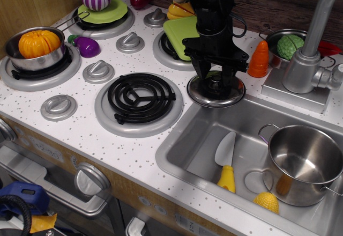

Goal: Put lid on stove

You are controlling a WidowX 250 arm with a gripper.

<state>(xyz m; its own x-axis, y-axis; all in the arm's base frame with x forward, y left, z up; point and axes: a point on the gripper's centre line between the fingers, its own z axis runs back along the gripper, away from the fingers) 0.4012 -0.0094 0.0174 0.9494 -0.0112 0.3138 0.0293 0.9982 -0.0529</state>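
Note:
The green plate [181, 36] is lying across its burner, close up against my gripper. The green plate should move when I carry the lid past.
The lid [214, 97] is a round shiny steel disc with a small central knob. It lies flat on the white cooktop at the sink's back left corner. My black gripper [216, 75] has come down onto it from above. Its two fingers stand apart on either side of the knob, open, with their tips close to the lid's top. The stove [141, 97], a bare black coil burner in a silver ring, lies to the left of the lid with nothing on it.
A green plate [179, 29] covers the burner behind the gripper. An orange carrot [259, 59] and the faucet [313, 59] stand to the right. The sink [193, 139] holds a steel pot [305, 163] and a yellow-handled knife [226, 163]. Grey knobs [98, 71] sit left of the coil.

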